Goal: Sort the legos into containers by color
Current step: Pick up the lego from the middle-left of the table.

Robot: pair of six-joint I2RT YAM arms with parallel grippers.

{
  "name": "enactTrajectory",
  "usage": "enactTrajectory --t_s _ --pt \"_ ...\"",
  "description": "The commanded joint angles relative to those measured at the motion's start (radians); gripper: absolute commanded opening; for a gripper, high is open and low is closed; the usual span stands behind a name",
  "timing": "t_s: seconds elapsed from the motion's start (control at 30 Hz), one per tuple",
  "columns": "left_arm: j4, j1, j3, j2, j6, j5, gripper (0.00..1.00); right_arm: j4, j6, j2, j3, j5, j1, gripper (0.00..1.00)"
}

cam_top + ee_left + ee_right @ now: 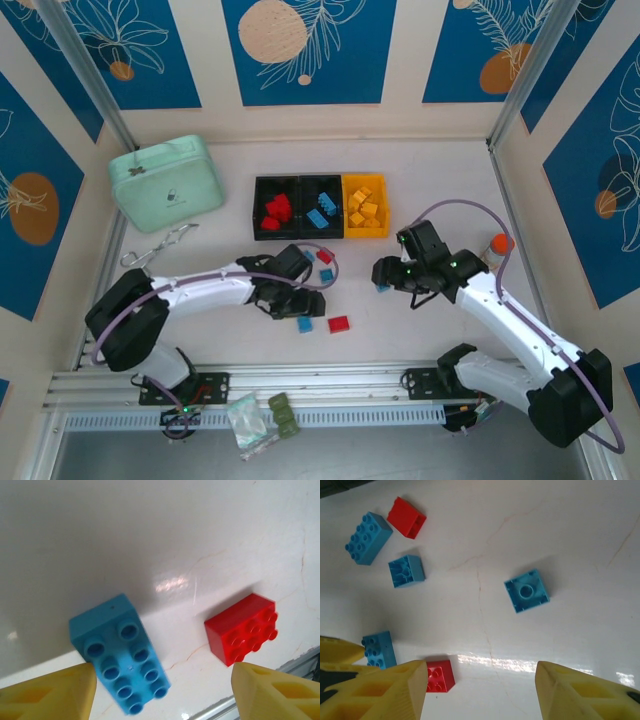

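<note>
The blue brick (122, 655) under my left gripper is crooked and close to one finger. I should move and turn that gripper so that its fingers go on both sides of the brick's end (104, 618).
The containers (320, 182) stand in a row at the back centre: a black bin with red legos, a black bin with two blue ones, and a yellow-orange bin with yellow ones. Loose legos lie in front: a red one (325, 256), a blue one (327, 274), a blue brick (305, 324), a red brick (339, 323) and a blue one (383, 288). My left gripper (162, 695) hangs open just over the blue eight-stud brick (120, 652), which lies by its left finger, with the red brick (242, 629) beyond the right finger. My right gripper (480, 690) is open above bare table, short of an upturned blue brick (527, 590).
A mint-green case (166, 183) sits at the back left, with a pair of metal scissors (160, 245) in front of it. An orange-capped item (497, 245) stands behind the right arm. A clear bag and dark green blocks (283, 415) lie beyond the rail (330, 385) at the near edge.
</note>
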Motion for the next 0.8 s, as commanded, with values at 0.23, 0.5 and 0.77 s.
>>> enactTrajectory --t_s 0.23,0.5,0.77 --pt "-0.228 -0.076 0.185 0.166 0.119 -0.178 0.64 -0.009 0.005 -0.175 -0.088 -0.229 0.006 0.59" --pt "-0.278 -0.107 0.218 0.223 0.14 -0.265 0.56 0.006 0.072 -0.228 -0.189 -0.339 0.11 0.59" --pt "-0.26 -0.105 0.198 0.237 0.149 -0.286 0.31 -0.002 0.141 -0.298 -0.243 -0.293 0.137 0.59"
